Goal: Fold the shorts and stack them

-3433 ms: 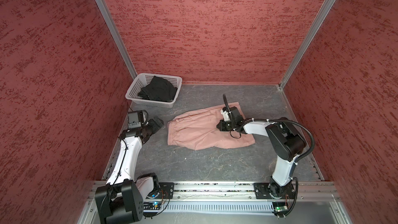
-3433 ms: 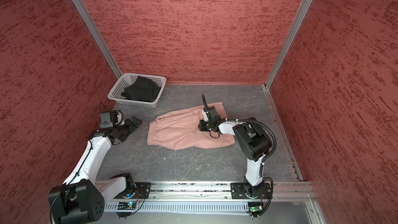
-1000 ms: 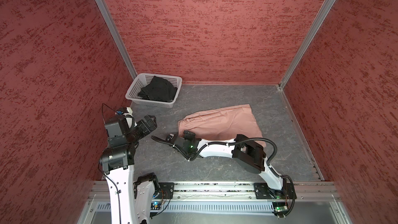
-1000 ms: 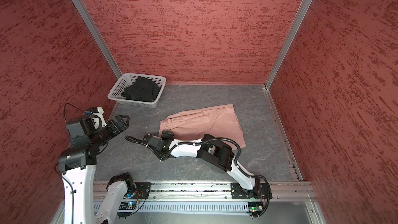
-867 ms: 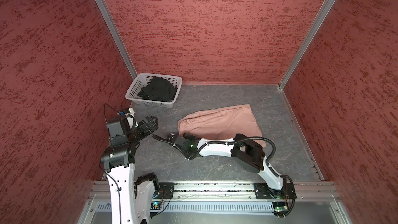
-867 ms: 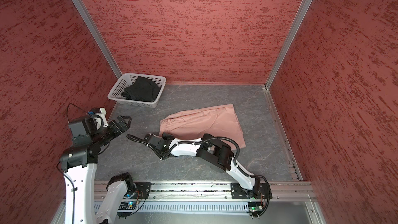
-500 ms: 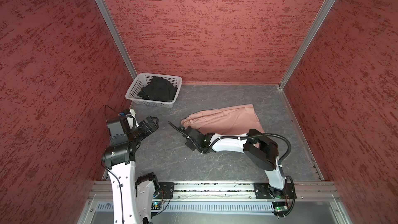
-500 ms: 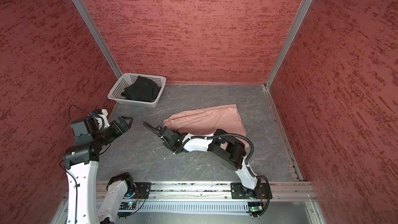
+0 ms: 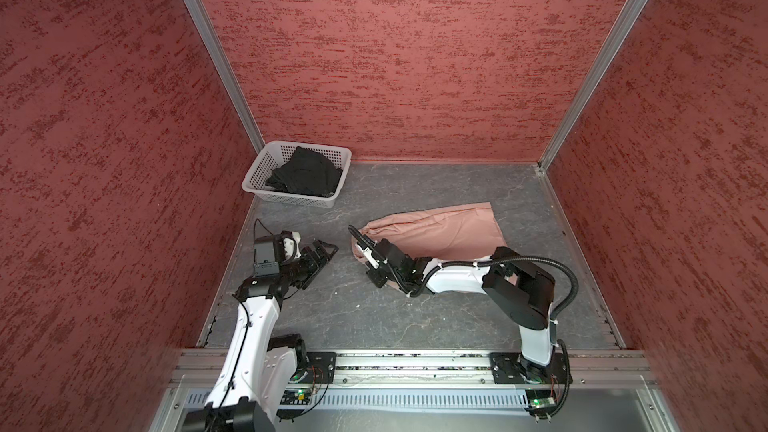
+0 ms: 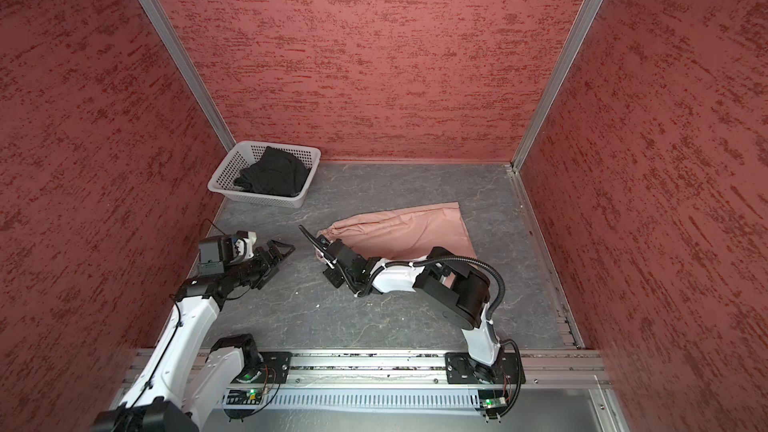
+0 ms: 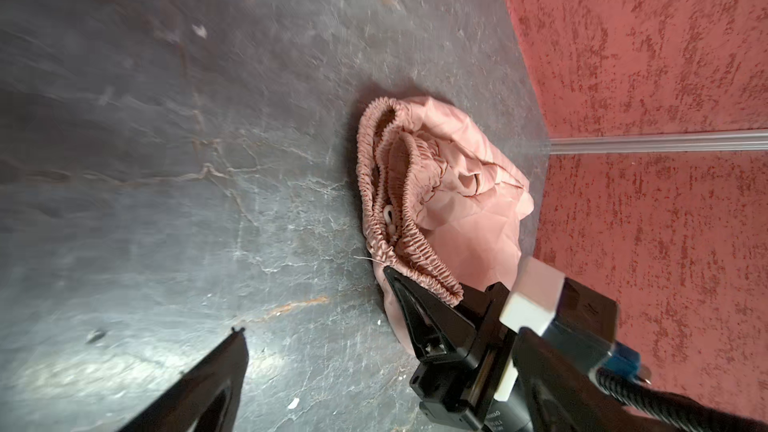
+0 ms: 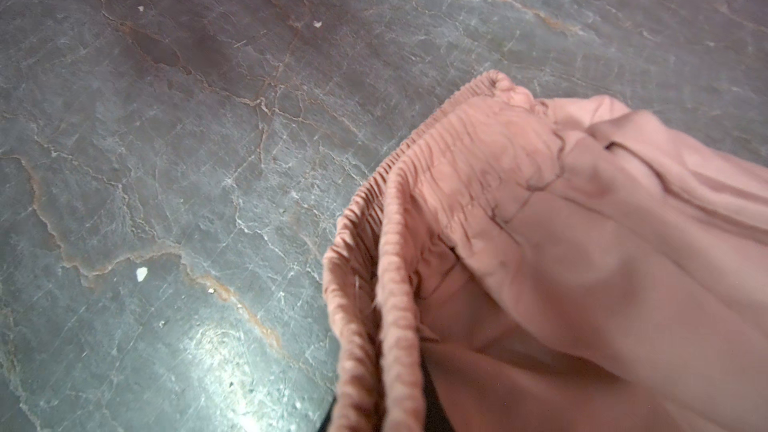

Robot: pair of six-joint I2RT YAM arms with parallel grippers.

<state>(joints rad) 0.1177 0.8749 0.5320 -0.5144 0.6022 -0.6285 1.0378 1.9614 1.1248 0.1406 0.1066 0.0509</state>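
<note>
The gathered waistband (image 11: 416,249) will spread into round loops when the robot's left gripper lifts it, because a gap shows (image 11: 388,166) between the puckered edges.
The pink shorts (image 9: 449,229) (image 10: 415,226) lie folded lengthwise on the grey floor, with the gathered waistband (image 11: 395,184) toward the left. My right gripper (image 9: 362,248) (image 10: 321,248) is shut on the near end of that waistband (image 12: 386,317), which runs down between its jaws. My left gripper (image 9: 325,249) (image 10: 283,249) hovers open and empty a short way left of the shorts. One finger (image 11: 224,367) shows above bare floor. The black shorts (image 9: 305,176) (image 10: 272,176) sit crumpled in the basket.
The white perforated basket (image 9: 291,200) (image 10: 257,200) stands in the back left corner against the red walls. The right arm's elbow (image 9: 519,288) lies across the near edge of the pink shorts. A metal rail (image 9: 395,363) runs along the front.
My right gripper has shut on the waistband end and shifted right toward the shorts, bunching that end. The left gripper stayed open and moved right, toward the shorts.
</note>
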